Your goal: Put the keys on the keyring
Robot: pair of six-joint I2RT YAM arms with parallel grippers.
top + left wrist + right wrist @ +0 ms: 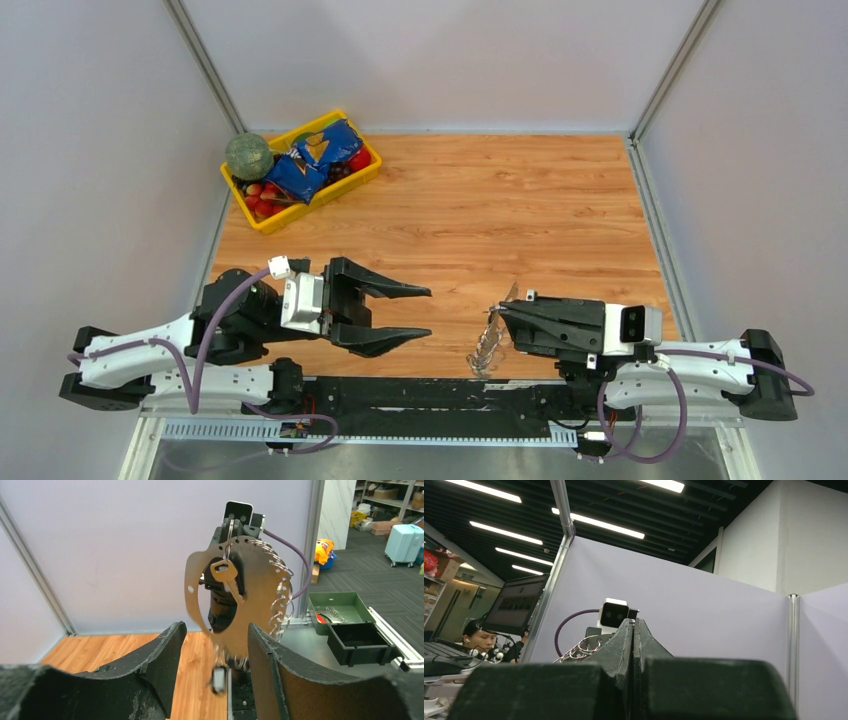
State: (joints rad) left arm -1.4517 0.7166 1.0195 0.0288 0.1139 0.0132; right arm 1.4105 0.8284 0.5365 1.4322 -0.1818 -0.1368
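My right gripper's fingers are covering the top of the ring (230,526) carrying the keyring, so my left gripper should grip its lower part (226,553) before my right gripper opens and moves away.
My right gripper (504,309) is shut on the top of the keyring (489,346), which hangs from it at the table's near edge. In the left wrist view the keyring (260,600) is a broad flat metal plate with a large hole and small rings along its right edge. A brass-coloured key (228,576) hangs inside the hole from its top. Below the plate a small black-headed key (218,679) is blurred; whether it hangs or is loose I cannot tell. My left gripper (425,313) faces the keyring from the left, open, nothing between its fingers (165,655). The right wrist view shows pressed-together fingertips (633,625) and rings (581,649).
A yellow bin (262,219) with snack bags, red fruit and a green ball stands at the table's back left. Grey partition walls close the table on three sides. Off the table, a green tray (339,605) and a black box (360,642) sit beyond the right arm.
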